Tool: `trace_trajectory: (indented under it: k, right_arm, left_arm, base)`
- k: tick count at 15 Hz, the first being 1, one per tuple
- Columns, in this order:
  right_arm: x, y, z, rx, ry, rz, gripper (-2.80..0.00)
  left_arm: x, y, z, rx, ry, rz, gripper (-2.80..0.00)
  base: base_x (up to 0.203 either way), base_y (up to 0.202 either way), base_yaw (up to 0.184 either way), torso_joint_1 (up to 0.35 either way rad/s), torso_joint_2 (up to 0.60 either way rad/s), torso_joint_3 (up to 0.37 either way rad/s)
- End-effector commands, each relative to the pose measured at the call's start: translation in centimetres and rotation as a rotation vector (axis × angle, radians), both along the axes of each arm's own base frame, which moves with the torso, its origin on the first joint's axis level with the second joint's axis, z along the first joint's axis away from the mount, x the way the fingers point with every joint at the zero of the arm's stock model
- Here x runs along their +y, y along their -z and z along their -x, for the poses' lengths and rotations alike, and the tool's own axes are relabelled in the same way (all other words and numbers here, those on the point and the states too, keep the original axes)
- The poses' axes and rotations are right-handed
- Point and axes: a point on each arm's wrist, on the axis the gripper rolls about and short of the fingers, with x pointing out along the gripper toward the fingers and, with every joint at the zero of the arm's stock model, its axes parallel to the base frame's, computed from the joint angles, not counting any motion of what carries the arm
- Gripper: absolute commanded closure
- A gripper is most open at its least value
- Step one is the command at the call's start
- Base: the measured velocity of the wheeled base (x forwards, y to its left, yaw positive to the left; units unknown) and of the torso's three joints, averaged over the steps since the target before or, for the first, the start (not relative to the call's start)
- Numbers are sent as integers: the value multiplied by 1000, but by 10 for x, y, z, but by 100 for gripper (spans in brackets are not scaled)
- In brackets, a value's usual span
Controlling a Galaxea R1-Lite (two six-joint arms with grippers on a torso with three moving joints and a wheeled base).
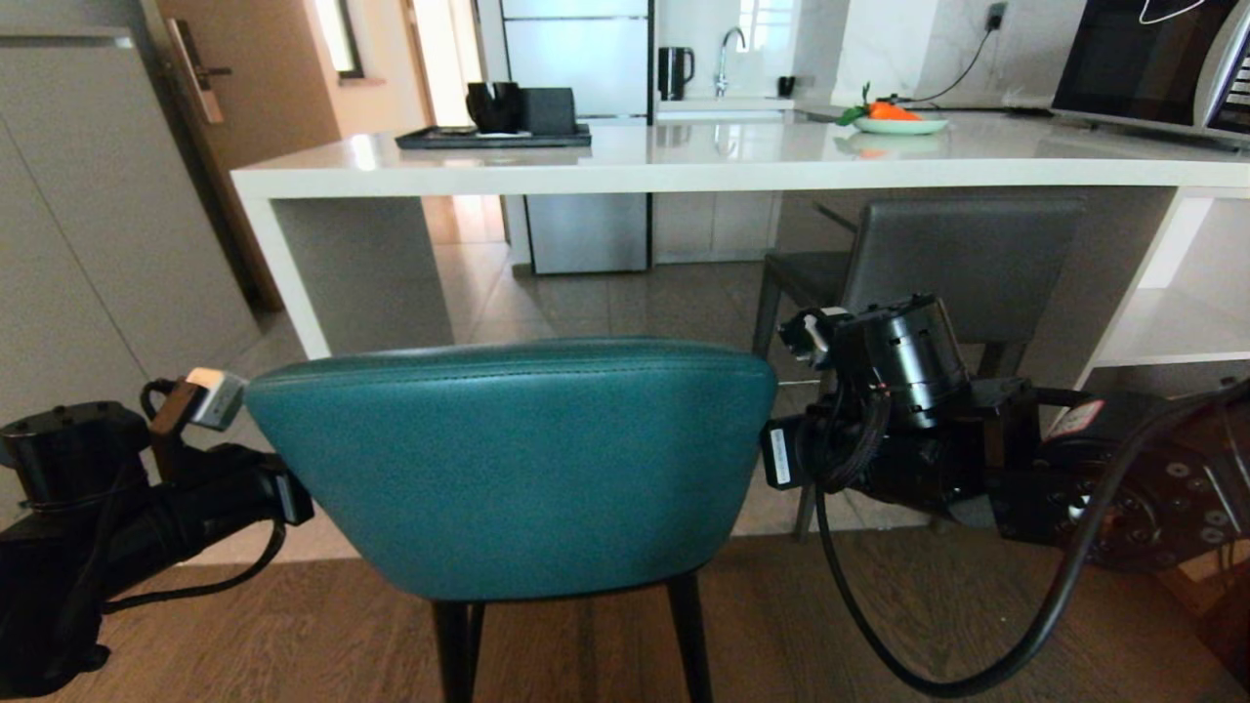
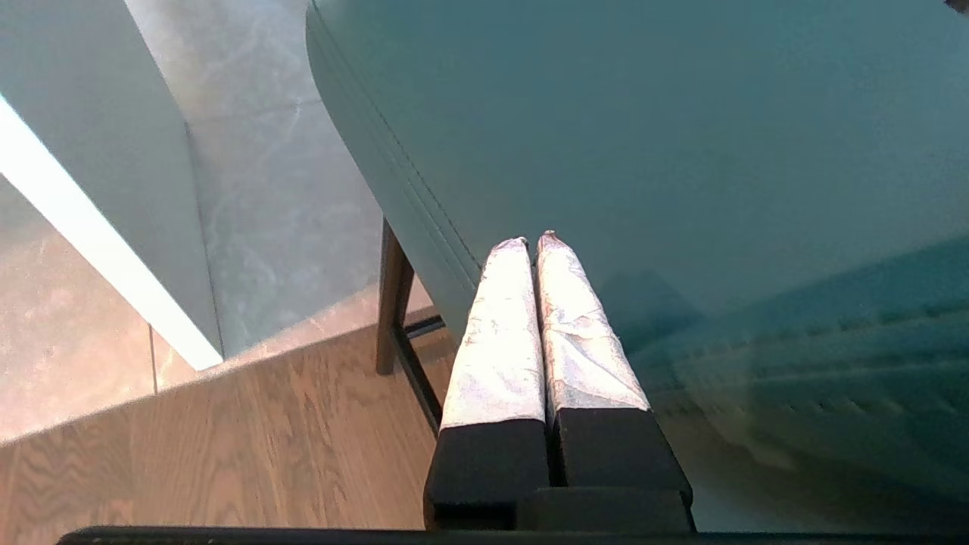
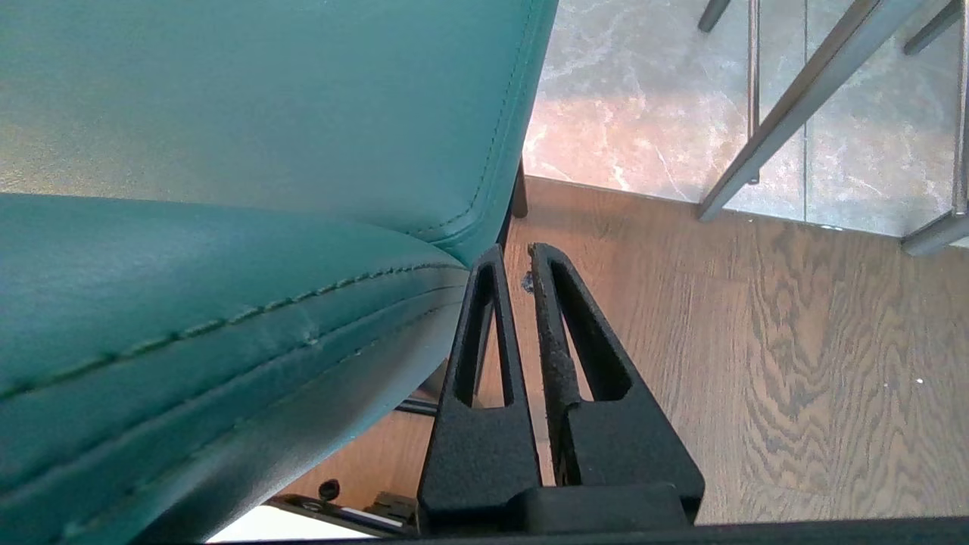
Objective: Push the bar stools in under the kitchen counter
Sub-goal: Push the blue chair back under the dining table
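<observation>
The edge of the teal bar stool is in line with the counter's side panel (image 1: 295, 279), so the robot's left gripper should first nudge the stool toward the dark grey bar stool (image 1: 967, 260) and then push forward.
The teal bar stool (image 1: 518, 459) stands close in front of me, its padded back facing me, short of the kitchen counter (image 1: 684, 161). The dark grey bar stool (image 1: 967, 254) sits tucked under the counter at the right. My left gripper (image 2: 532, 241) is shut, and its white-wrapped fingertips rest against the left side of the teal back (image 2: 643, 136). My right gripper (image 3: 515, 253) is shut on nothing, just beside the right edge of the teal back (image 3: 265, 113). In the head view both grippers' fingers are hidden behind the stool's sides; the arms flank it.
The counter's grey side panel (image 1: 361, 273) stands left of the gap ahead, white open shelves (image 1: 1172, 332) to the right. On top sit a black tray with cups (image 1: 493, 137), a plate with a carrot (image 1: 898, 122) and a microwave (image 1: 1152, 63). Wood floor (image 1: 879, 625) meets tile under the counter.
</observation>
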Motion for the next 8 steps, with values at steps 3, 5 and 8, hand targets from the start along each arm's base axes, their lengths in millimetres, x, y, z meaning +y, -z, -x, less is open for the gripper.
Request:
trace_trajectory:
  k: [3, 5, 8]
  right_arm:
    - [5, 1, 5, 0, -17, -1, 0]
    - [-6, -2, 13, 1, -2, -3, 0]
    - [-17, -4, 19, 1, 15, -6, 0]
  left_arm:
    - [8, 4, 11, 22, -36, 3, 0]
    - [26, 6, 18, 32, -101, 5, 0]
    - [38, 5, 27, 30, -117, 14, 0]
  base:
    - [0, 0, 0, 0, 0, 0]
    - [0, 0, 0, 0, 0, 0]
    - [0, 0, 0, 0, 0, 0]
